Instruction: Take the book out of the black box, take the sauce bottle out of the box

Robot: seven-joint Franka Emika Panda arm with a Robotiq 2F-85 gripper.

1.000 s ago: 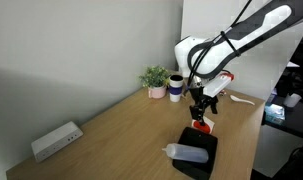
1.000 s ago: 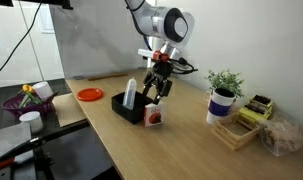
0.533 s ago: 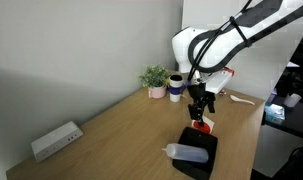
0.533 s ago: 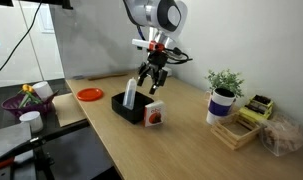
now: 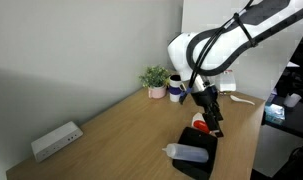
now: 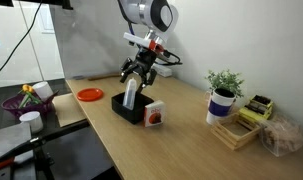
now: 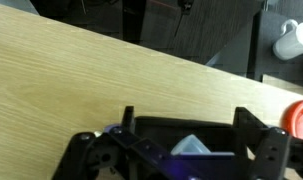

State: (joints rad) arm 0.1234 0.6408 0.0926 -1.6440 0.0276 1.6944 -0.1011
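Next, I move ahead and to my left, turn my gripper to straddle the bottle, and take the bottle's end jutting over the box's edge [image 5: 171, 151], because the sauce bottle [image 7: 190, 146] lies crooked to my gripper's fingers.
The black box [image 6: 134, 109] lies on the wooden table, also seen in an exterior view [image 5: 201, 158]. The whitish sauce bottle [image 6: 130, 93] rests in it, propped up across the box [image 5: 187, 152] and sticking out over its side; part of it shows in the wrist view [image 7: 192, 146]. The white book with the red circle [image 6: 155, 115] stands on the table, leaning at the box's end [image 5: 198, 125]. My gripper [image 6: 133, 78] [image 5: 213, 122] is open and empty, hovering over the box and bottle; in the wrist view [image 7: 186, 122] its fingers straddle the box [image 7: 156, 128].
A potted plant [image 5: 154, 78] and a white cup with a blue band [image 5: 176, 87] stand at the table's far end. A long white device [image 5: 56, 140] sits by the wall. An orange plate [image 6: 89, 94], purple basket [image 6: 24, 101] and wooden tray [image 6: 239, 127] lie nearby.
My gripper has moved away from the book, up and over to the bottle in the box. The book stays standing beside the box.
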